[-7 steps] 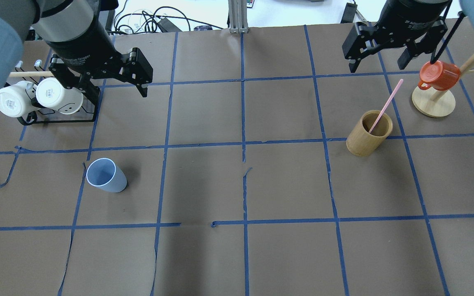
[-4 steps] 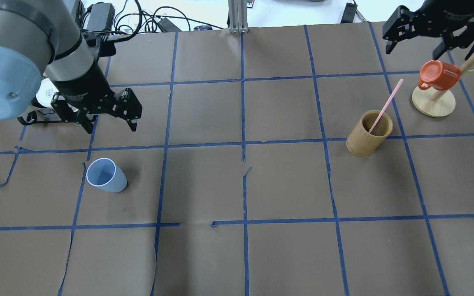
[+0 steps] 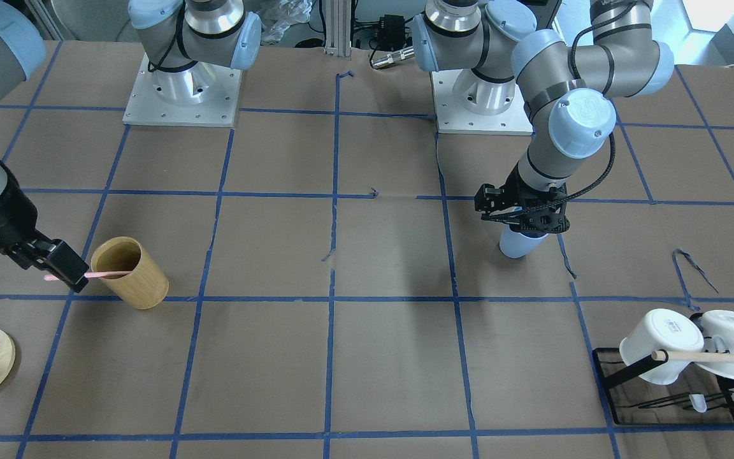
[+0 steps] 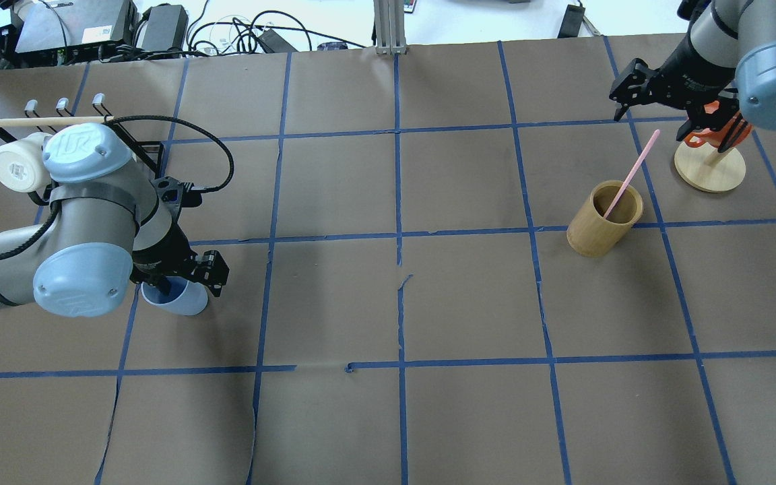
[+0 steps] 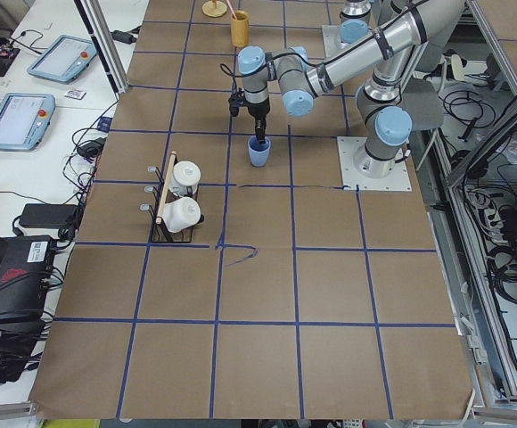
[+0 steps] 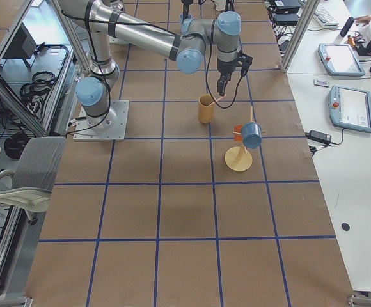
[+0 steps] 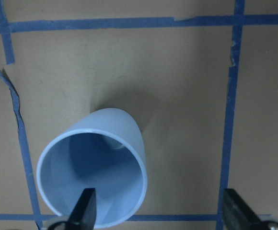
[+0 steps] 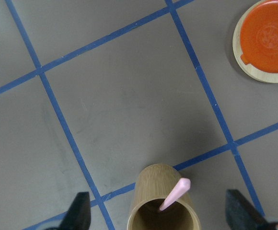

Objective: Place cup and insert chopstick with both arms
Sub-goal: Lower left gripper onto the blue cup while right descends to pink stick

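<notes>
My gripper will lift, and the pale pink chopstick (image 3: 107, 274) should slide out freely and leave the tan bamboo holder standing, because the holder's opening (image 3: 116, 257) is wide around the chopstick.
The light blue cup (image 4: 184, 303) stands upright on the left side of the table in the top view, on the right in the front view (image 3: 518, 245), and at the lower left in the left wrist view (image 7: 93, 172). My left gripper (image 4: 182, 276) is open, low over the cup, with one finger inside it and the other outside its wall (image 7: 160, 213). A pale pink chopstick (image 4: 634, 168) leans in the tan bamboo holder (image 4: 603, 219). My right gripper (image 4: 664, 108) is open above the chopstick's upper end (image 8: 177, 189), its fingers either side of it and not touching it.
An orange mug (image 4: 715, 124) hangs on a wooden stand (image 4: 709, 168) just right of the right gripper. Two white mugs (image 3: 660, 344) hang on a black rack (image 3: 666, 398) with a wooden dowel, behind the left arm. Blue tape lines grid the brown table.
My left gripper has moved from beside the mug rack down onto the cup and now straddles its wall. My right gripper has shifted to sit over the chopstick's top end.
</notes>
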